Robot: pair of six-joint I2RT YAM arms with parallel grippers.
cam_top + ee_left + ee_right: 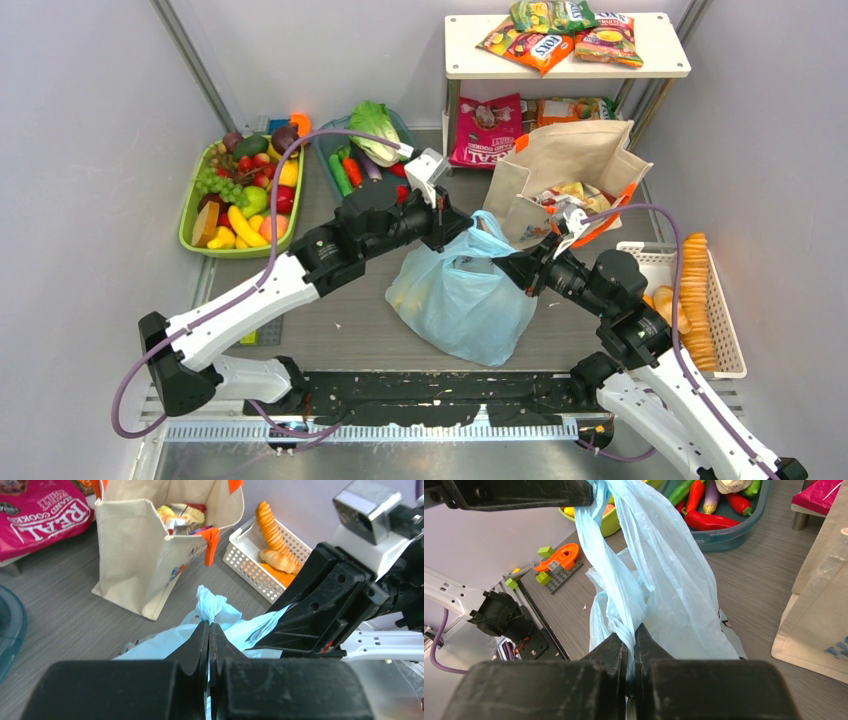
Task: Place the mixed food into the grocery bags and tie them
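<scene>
The light-blue bag's narrow twisted tuft [210, 604] is the only part pinched in my left gripper, so I should open that gripper and grab the bag's gathered plastic [252, 630] nearer to my right gripper.
The light-blue plastic bag [465, 300] sits bulging at the table's middle. My left gripper [468, 232] is shut on one twisted handle of it, seen in the left wrist view [209, 625] with the handle's tuft [210, 602] sticking out past the tips. My right gripper [503, 263] is shut on the other twisted handle [630, 630]; the bag [674, 595] stretches between both grippers. The beige canvas tote [570, 165] stands open behind with packets inside [182, 517]. Snack packets [545, 45] lie on the white shelf, a pink one [487, 128] below.
A green tray [195, 190] of toy fruit is at the back left, and a blue-grey tray [330, 145] of vegetables with cabbage [375, 125] beside it. A white mesh basket [725, 340] of bread stands at the right. Toy bricks [556, 562] lie near the left edge.
</scene>
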